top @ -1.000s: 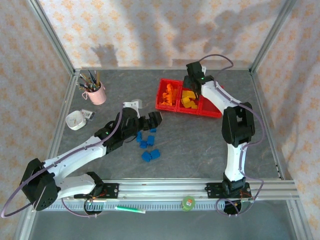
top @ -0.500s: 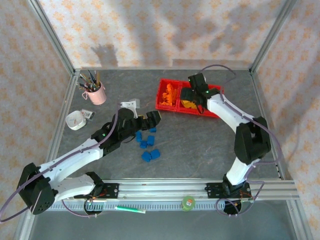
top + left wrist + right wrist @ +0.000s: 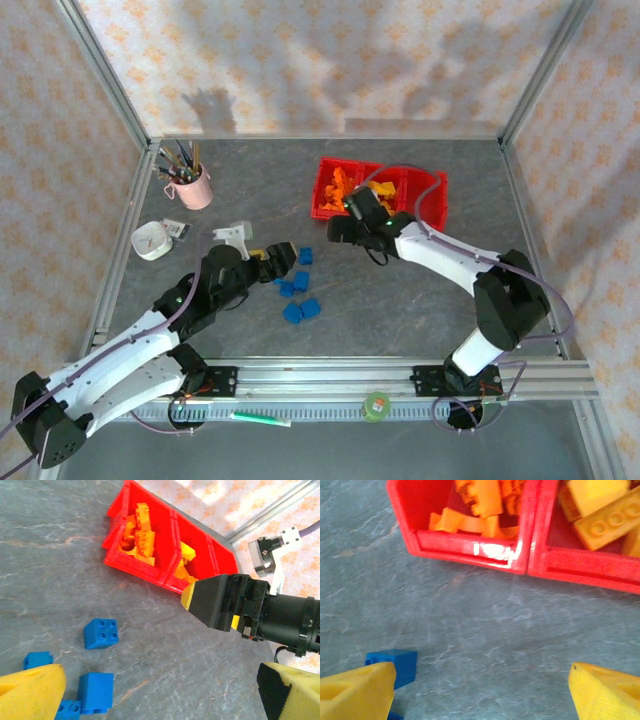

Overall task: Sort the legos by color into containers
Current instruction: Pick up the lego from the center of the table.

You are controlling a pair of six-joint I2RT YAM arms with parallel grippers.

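The blue lego (image 3: 305, 256) closest to the red containers is clear of the others, so I should keep moving my open right gripper there until its fingers straddle that lego's sides.
Several blue legos (image 3: 300, 283) lie loose on the grey table in front of the red containers (image 3: 320, 200). One compartment holds orange legos (image 3: 475, 507), the one beside it yellow legos (image 3: 600, 510). My left gripper (image 3: 280, 260) hovers open just left of the blue pile, and blue legos (image 3: 101, 633) lie ahead of its fingers (image 3: 30, 692). My right gripper (image 3: 338, 232) stands open and empty over bare table just in front of the containers' front wall (image 3: 470, 550), with one blue lego (image 3: 395, 666) by its left finger. From the left wrist the right gripper (image 3: 220, 605) shows in front of the containers (image 3: 135, 562).
A pink cup of pens (image 3: 190, 185) and a small white round object (image 3: 152, 241) stand at the far left. A metal frame (image 3: 120, 240) borders the table. Bare table lies right of the blue pile.
My right gripper has come off the containers, down and to the left onto the table side, and opened wider. My left arm has drawn back slightly toward the near left.
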